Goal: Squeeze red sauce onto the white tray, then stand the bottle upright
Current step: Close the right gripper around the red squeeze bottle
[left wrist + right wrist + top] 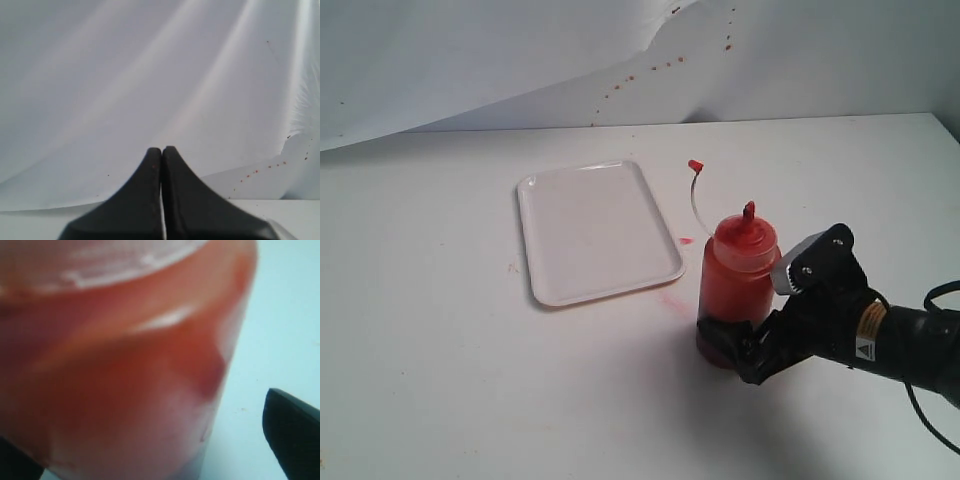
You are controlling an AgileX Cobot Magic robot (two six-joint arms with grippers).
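Note:
My gripper will make the red sauce (pixel 735 290) fall in a thin stream when it tips and squeezes the bottle, because the red nozzle (pixel 749 211) is narrow and uncapped.
The bottle (pixel 740 265) stands upright on the white table, just right of the white tray (pixel 595 230). Its red nozzle points up and its tethered cap (pixel 695 165) hangs out on a thin strap. Red sauce (pixel 728 295) shows dark through the bottle's wall. I see no glossy blobs on the tray. My right gripper (pixel 730 340) is open, its jaws either side of the bottle's base. In the right wrist view the bottle (pixel 125 365) fills the frame and one finger (pixel 292 430) stands clear of it with table showing between. My left gripper (pixel 161 150) is shut on nothing, facing the white backdrop.
Faint pinkish smears (pixel 672 300) mark the table between tray and bottle. Small red specks (pixel 630 78) dot the creased white backdrop behind the table. The right arm (pixel 910 350) reaches in from the right edge, and the table's far edge runs along the backdrop.

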